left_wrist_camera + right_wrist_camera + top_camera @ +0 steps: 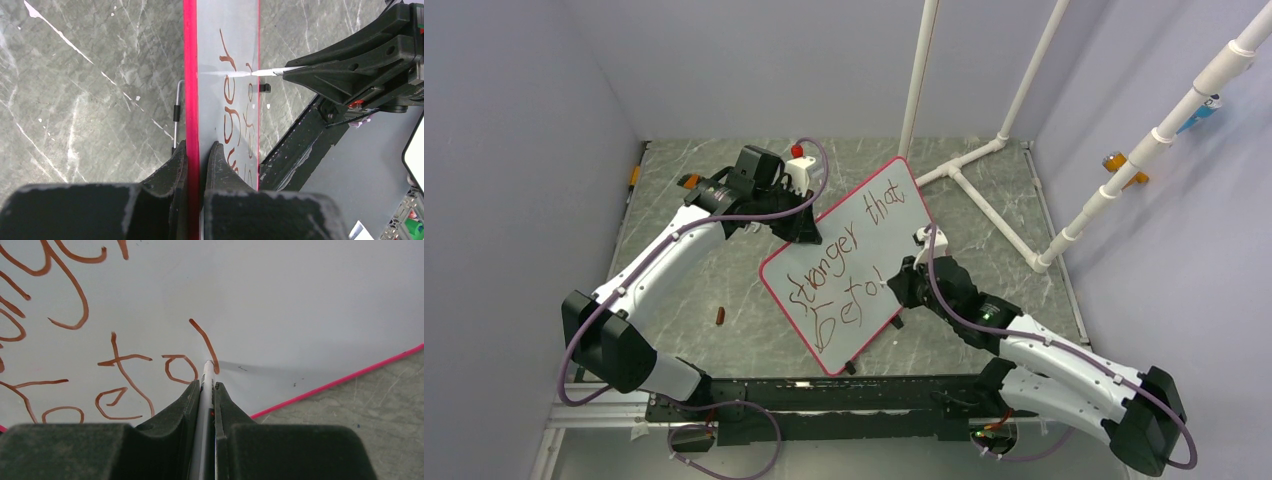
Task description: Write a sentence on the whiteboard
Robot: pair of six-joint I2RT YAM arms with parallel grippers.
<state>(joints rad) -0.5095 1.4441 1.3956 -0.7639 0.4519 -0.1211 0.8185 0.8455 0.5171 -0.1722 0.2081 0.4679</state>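
Note:
I should take the marker back up with my right gripper and add the arm of the r, because the stroke (pixel 203 338) beside the o is only a stem.
The whiteboard (pixel 899 176), white with a pink-red rim, is held tilted above the table between the arms. The sentence (pixel 844 262) reads "stronger that befo", with an "r" begun, in dark-red handwriting on two lines. My left gripper (pixel 802 228) is shut on the whiteboard's upper left edge; in the left wrist view its fingers (pixel 177 160) pinch the red rim (pixel 190 75). My right gripper (pixel 902 283) is shut on a white marker (pixel 207 371). The marker's tip touches the board at the lower end of a short stroke (pixel 205 342), right of "befo".
A white pipe frame (pixel 984 190) stands on the table at the back right. A small brown object (pixel 720 317) lies on the grey marbled table left of the board. A black rail (pixel 824 395) runs along the near edge. Walls close in the left, back and right sides.

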